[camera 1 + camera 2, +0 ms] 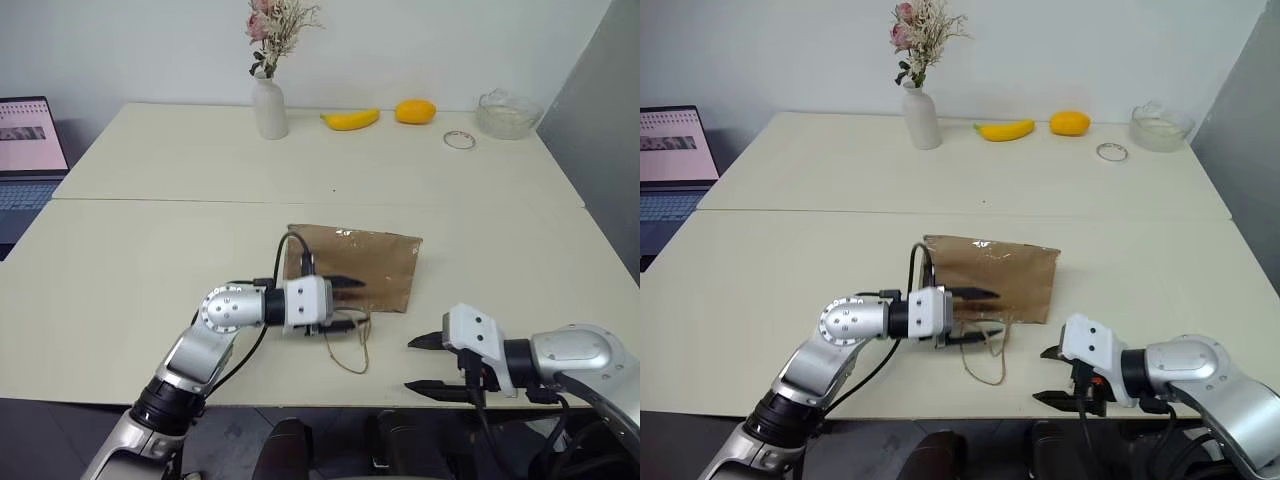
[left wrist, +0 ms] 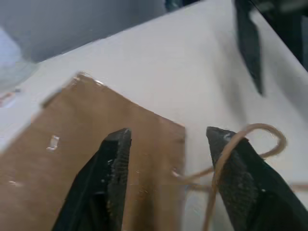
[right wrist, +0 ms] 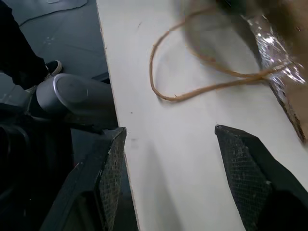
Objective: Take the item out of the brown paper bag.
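Note:
The brown paper bag's opening [image 1: 382, 309] will spread wide at the bag's near edge when the robot pulls the handles apart, because the tan cord handles [image 1: 366, 345] loop from that edge.
The brown paper bag [image 1: 372, 260] lies flat in the middle of the table. Its tan cord handle [image 1: 352, 352] loops toward the front edge. My left gripper [image 1: 352, 303] points right at the bag's near edge. It is open: one finger [image 2: 113, 163] lies over the paper, the other [image 2: 238, 178] sits beside the edge with the cord draped across it. My right gripper [image 1: 409, 365] hangs open over the table's front edge, right of the handle, with nothing between its fingers. A strip of crinkled clear film [image 3: 274, 53] shows at the bag's edge. The item is hidden.
Along the far side stand a white vase of dried flowers [image 1: 269, 105], a banana [image 1: 350, 119], a yellow-orange fruit [image 1: 415, 111], a glass bowl [image 1: 507, 113] and a small ring [image 1: 459, 140]. A laptop [image 1: 30, 150] sits off the table's left end.

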